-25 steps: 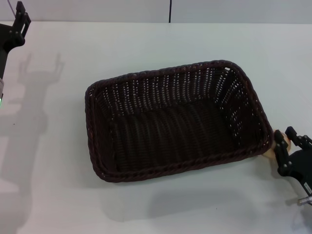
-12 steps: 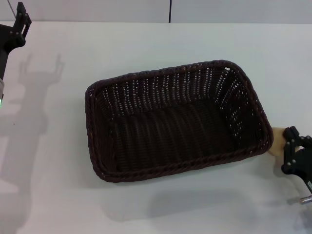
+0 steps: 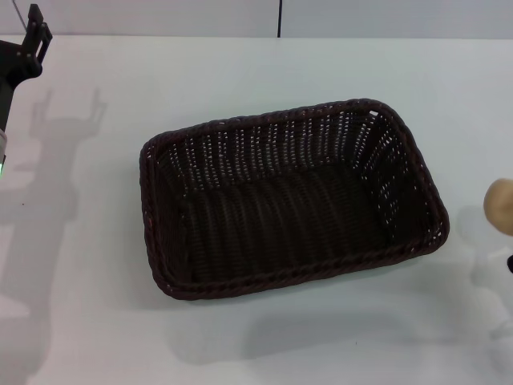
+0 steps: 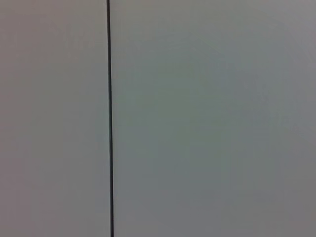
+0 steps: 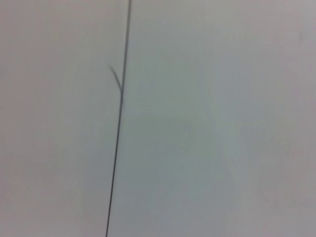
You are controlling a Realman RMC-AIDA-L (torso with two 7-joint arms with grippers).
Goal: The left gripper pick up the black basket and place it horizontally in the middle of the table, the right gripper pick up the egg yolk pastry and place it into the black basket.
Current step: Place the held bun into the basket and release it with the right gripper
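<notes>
My right gripper keeps moving the egg yolk pastry (image 3: pixel 500 206), raised beside the open, empty black basket, over the basket's rim (image 3: pixel 424 172) and lets go of it inside.
The black basket (image 3: pixel 292 196) lies lengthwise in the middle of the white table (image 3: pixel 240 72), empty. The egg yolk pastry (image 3: pixel 501 205) hangs in the air at the head view's right edge, off the table and just right of the basket's right end, with its shadow on the table below. Of my right gripper only a black sliver (image 3: pixel 510 262) shows under the pastry; the rest is out of view. My left gripper (image 3: pixel 32 34) is parked at the far left corner, raised, open and empty. Neither wrist view shows any task object.
Both wrist views show only a pale wall with a thin dark vertical seam (image 4: pixel 109 118) (image 5: pixel 118 123). The left arm's shadow (image 3: pixel 56 160) falls on the table's left side. The table's far edge meets the wall at the top.
The pastry has risen from the table beside the basket's right front corner and moved right and up. My right gripper has moved with it, almost out of the head view. The basket and left arm stayed still.
</notes>
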